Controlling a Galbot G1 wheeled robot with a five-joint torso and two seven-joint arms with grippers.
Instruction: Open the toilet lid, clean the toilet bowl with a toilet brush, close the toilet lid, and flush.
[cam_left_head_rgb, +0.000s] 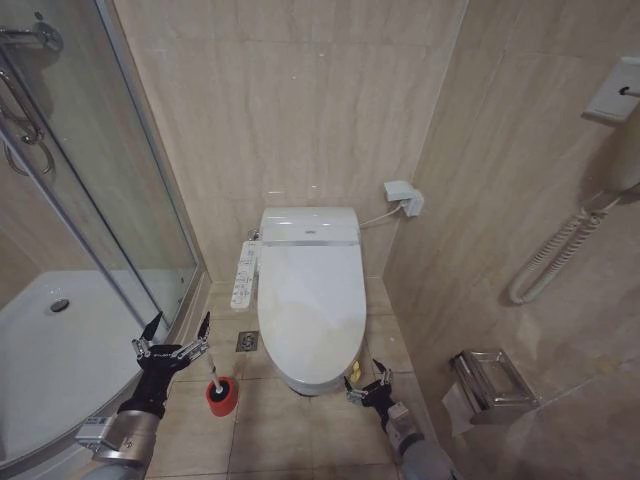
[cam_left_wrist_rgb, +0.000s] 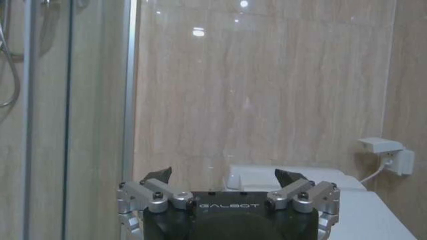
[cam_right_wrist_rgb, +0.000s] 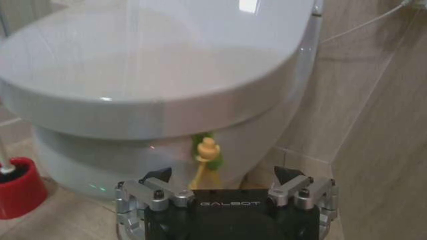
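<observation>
I expect the hidden seat to swing up with the toilet lid (cam_left_head_rgb: 312, 312) when I lift the ring, because the green strap (cam_right_wrist_rgb: 214, 162) hangs down from under the lid's edge.
The toilet lid (cam_left_head_rgb: 310, 300) lies shut over the toilet bowl (cam_right_wrist_rgb: 133, 160), with the button panel (cam_left_head_rgb: 244, 273) along its left side. A green strap with a yellow ring hangs down from under the lid's right edge. My right gripper (cam_left_head_rgb: 365, 376) is low by the toilet's front right and stands open (cam_right_wrist_rgb: 223, 175), with the yellow ring just ahead of its fingers and apart from them. The toilet brush (cam_left_head_rgb: 213, 372) stands in its red holder (cam_left_head_rgb: 222, 396) on the floor, left of the bowl. My left gripper (cam_left_head_rgb: 180, 326) hangs open (cam_left_wrist_rgb: 223, 176) just above and left of the brush handle, holding nothing.
A glass shower enclosure (cam_left_head_rgb: 100, 200) and white shower tray (cam_left_head_rgb: 60, 350) fill the left side. A floor drain (cam_left_head_rgb: 247, 341) sits beside the bowl. The right wall is close, with a paper holder (cam_left_head_rgb: 490, 380), a coiled cord (cam_left_head_rgb: 555, 255) and an outlet (cam_left_head_rgb: 403, 195).
</observation>
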